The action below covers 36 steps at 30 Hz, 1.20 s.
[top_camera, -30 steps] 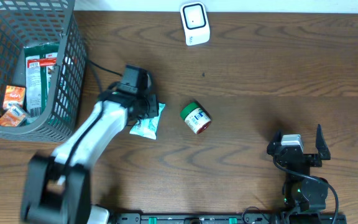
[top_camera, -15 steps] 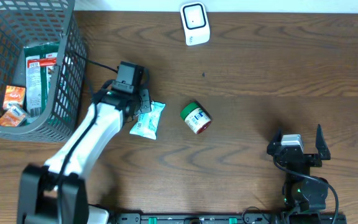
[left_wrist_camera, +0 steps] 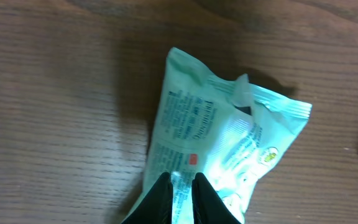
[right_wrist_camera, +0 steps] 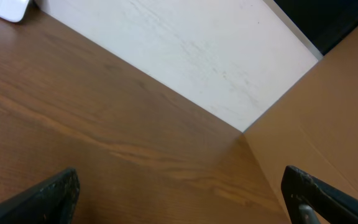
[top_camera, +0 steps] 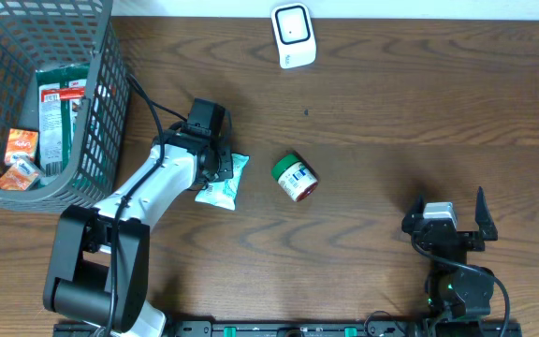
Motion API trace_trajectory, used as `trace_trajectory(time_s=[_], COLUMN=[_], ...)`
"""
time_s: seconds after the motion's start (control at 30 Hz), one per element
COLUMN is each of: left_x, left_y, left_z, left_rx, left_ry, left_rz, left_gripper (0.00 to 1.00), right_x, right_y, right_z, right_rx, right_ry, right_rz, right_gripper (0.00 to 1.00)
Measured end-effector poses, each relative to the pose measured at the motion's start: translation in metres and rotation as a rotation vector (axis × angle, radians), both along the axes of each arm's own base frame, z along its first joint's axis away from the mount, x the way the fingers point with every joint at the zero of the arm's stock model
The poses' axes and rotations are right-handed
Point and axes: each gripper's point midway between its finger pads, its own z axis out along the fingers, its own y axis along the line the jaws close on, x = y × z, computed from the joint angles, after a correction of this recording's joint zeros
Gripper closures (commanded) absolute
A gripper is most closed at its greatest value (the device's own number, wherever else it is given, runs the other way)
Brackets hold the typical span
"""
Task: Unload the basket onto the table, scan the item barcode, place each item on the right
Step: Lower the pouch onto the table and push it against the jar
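Observation:
The pale green packet [top_camera: 223, 191] is just short of the jar, on the side towards the basket, so the robot's left gripper should push the packet up to the jar [top_camera: 294, 177] before it reaches into the basket.
A pale green packet [top_camera: 228, 184] with printed text lies flat on the wooden table left of centre; the left wrist view shows it [left_wrist_camera: 222, 137] from close above. My left gripper [top_camera: 217, 161] stands over the packet's left end, its two black fingers [left_wrist_camera: 157, 198] almost together with nothing held between the tips [left_wrist_camera: 182, 186]. A small jar [top_camera: 295, 178] with a green lid and red base lies on its side to the right of the packet. The white scanner [top_camera: 293, 36] sits at the table's far edge. My right gripper [top_camera: 449, 208] rests wide open near the front right, with only bare table between its fingers [right_wrist_camera: 185, 193].
A grey mesh basket [top_camera: 101, 112] at the far left holds several packets, close beside my left arm. The scanner's corner [right_wrist_camera: 5, 7] shows in the right wrist view, with a pale wall behind the table.
My left wrist stayed by the packet's left end and came down a little, with a small sideways shift. The packet barely shifted. The right arm has not moved.

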Motion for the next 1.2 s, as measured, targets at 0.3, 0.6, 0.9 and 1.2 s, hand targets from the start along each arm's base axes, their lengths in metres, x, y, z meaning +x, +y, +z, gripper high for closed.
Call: trace_trajectory(time_s=[0.3,0.6,0.9,1.2], left_x=[-0.004,0.012,0.011,-0.006], left_y=[-0.016,0.034,0.044,0.035], left_z=[0.0,0.002,-0.001,-0.032], left_rx=[-0.002,0.112,0.125,0.079], left_ry=[-0.003,-0.046,-0.042,0.025], left_rz=[-0.046,0.074,0.097,0.072], left_gripper=[0.86,0.86,0.86,0.85], right_x=[0.0,0.0,0.0,0.0], right_y=[0.0,0.0,0.0,0.0], right_z=[0.0,0.0,0.0,0.0], right_rx=[0.0,0.0,0.0,0.0], right_ry=[0.0,0.0,0.0,0.0], right_rz=[0.0,0.0,0.0,0.0], right_gripper=[0.01,0.01,0.01,0.01])
